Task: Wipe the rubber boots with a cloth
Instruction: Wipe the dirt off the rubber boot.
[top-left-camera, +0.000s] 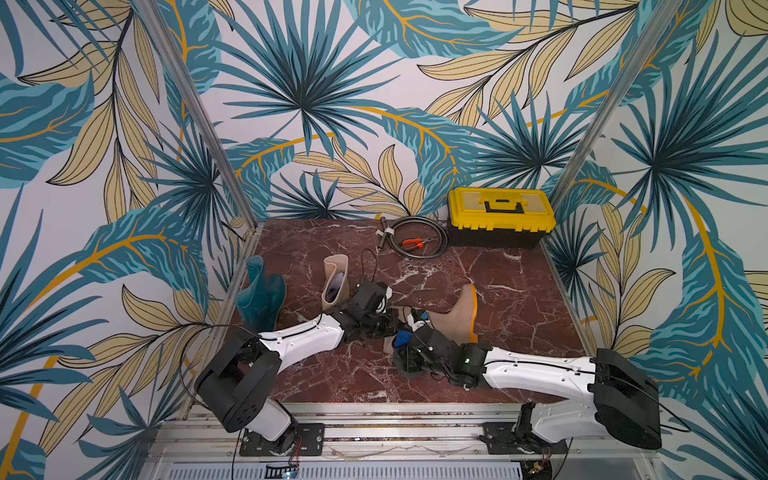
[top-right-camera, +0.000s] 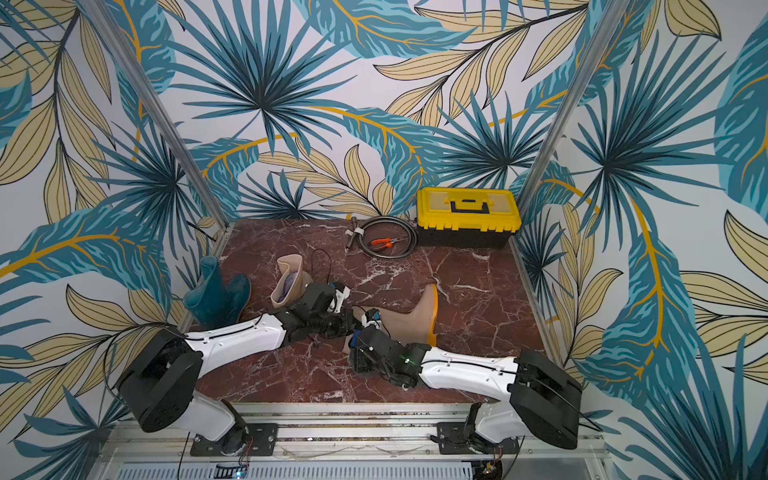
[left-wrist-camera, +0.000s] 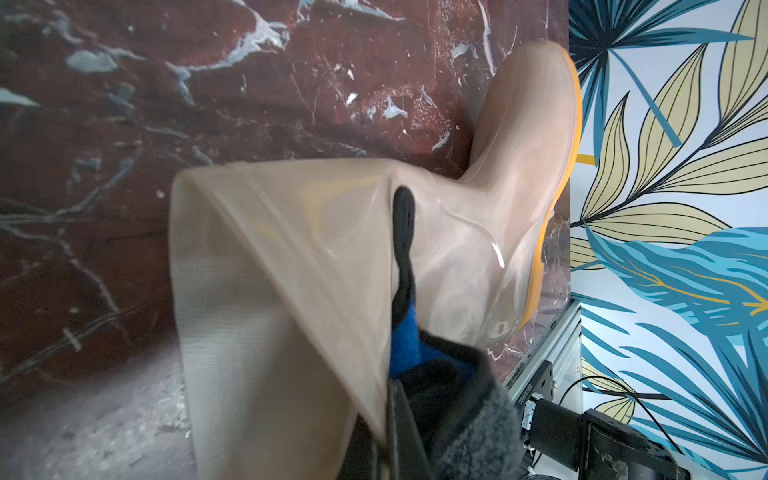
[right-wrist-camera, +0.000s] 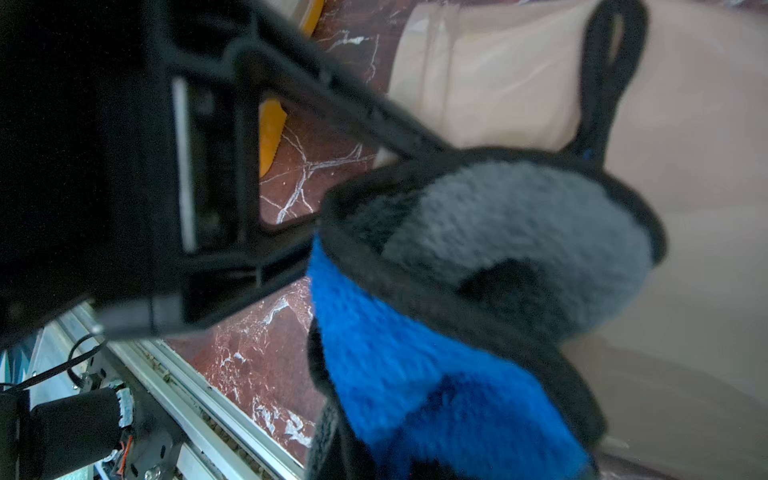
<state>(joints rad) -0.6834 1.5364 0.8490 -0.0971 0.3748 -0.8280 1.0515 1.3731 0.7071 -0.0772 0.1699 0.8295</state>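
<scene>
The beige boot's other side (top-left-camera: 457, 321) is facing down, so my right gripper should pull the cloth away while my left gripper turns the boot over by its rim (left-wrist-camera: 358, 392).
A beige rubber boot (top-left-camera: 455, 316) with an orange sole lies on its side mid-table. My left gripper (top-left-camera: 390, 323) is shut on the rim of its shaft (left-wrist-camera: 291, 257). My right gripper (top-left-camera: 402, 345) is shut on the cloth (right-wrist-camera: 457, 316), a fluffy blue and grey rag with a black hem. The cloth is bunched against the boot's shaft beside the left gripper, and it hides the right fingertips. A second beige boot (top-left-camera: 334, 280) stands upright behind the left arm. The dark teal boot (top-left-camera: 259, 297) stands at the left edge.
A yellow and black toolbox (top-left-camera: 500, 216) sits at the back right. A coiled cable (top-left-camera: 415, 239) with orange pliers lies beside it. Patterned walls close in three sides, and an aluminium rail (top-left-camera: 374, 415) with both arm bases runs along the front.
</scene>
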